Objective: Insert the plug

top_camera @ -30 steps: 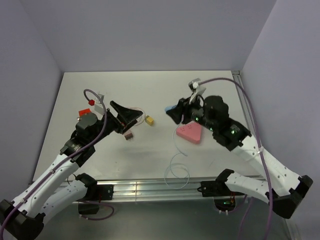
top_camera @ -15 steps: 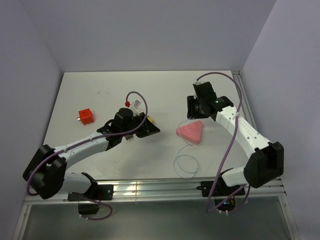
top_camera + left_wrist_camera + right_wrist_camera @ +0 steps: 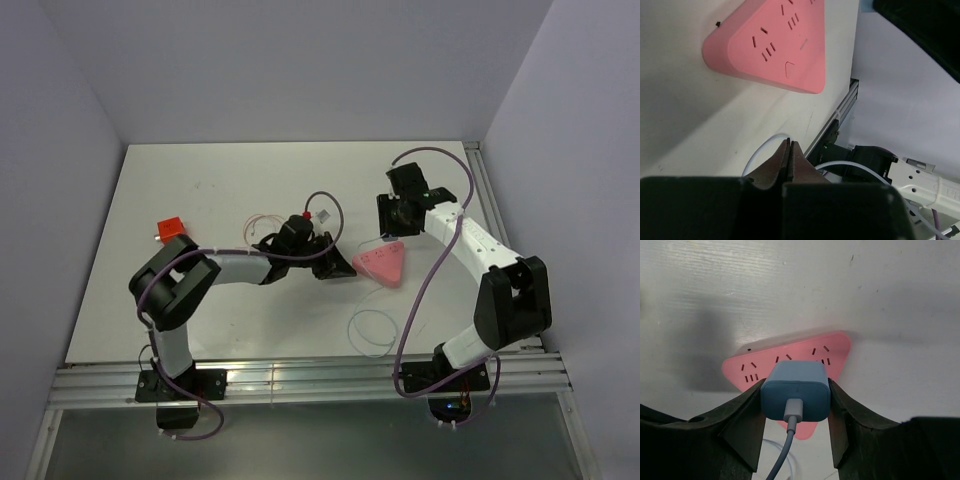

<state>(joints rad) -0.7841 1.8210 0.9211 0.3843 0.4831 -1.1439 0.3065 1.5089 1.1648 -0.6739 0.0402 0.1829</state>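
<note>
The loose power strip [image 3: 383, 264] is beside my left gripper's shut fingers. That gripper should open and clamp the power strip's side [image 3: 766, 82] before my right gripper pushes the plug in.
The pink triangular power strip [image 3: 383, 266] lies flat right of the table's middle. My right gripper [image 3: 393, 226] hangs just behind it, shut on the blue plug [image 3: 795, 390], whose cable [image 3: 785, 447] trails down toward the camera. In the right wrist view the plug covers the middle of the power strip [image 3: 742, 371]; whether its prongs touch the sockets is hidden. My left gripper [image 3: 338, 268] lies low at the strip's left corner, its jaws pressed together on nothing. In the left wrist view the left gripper [image 3: 789, 143] points past the power strip [image 3: 775, 45].
A white cable loop [image 3: 370, 331] lies in front of the strip. A red cube [image 3: 170, 230] sits at the left. A thin wire loop [image 3: 262, 220] lies behind my left arm. The metal rail [image 3: 300, 375] runs along the near edge.
My left arm has stretched right across the table to the strip's left corner, and its gripper has closed. My right arm has come down with the plug.
</note>
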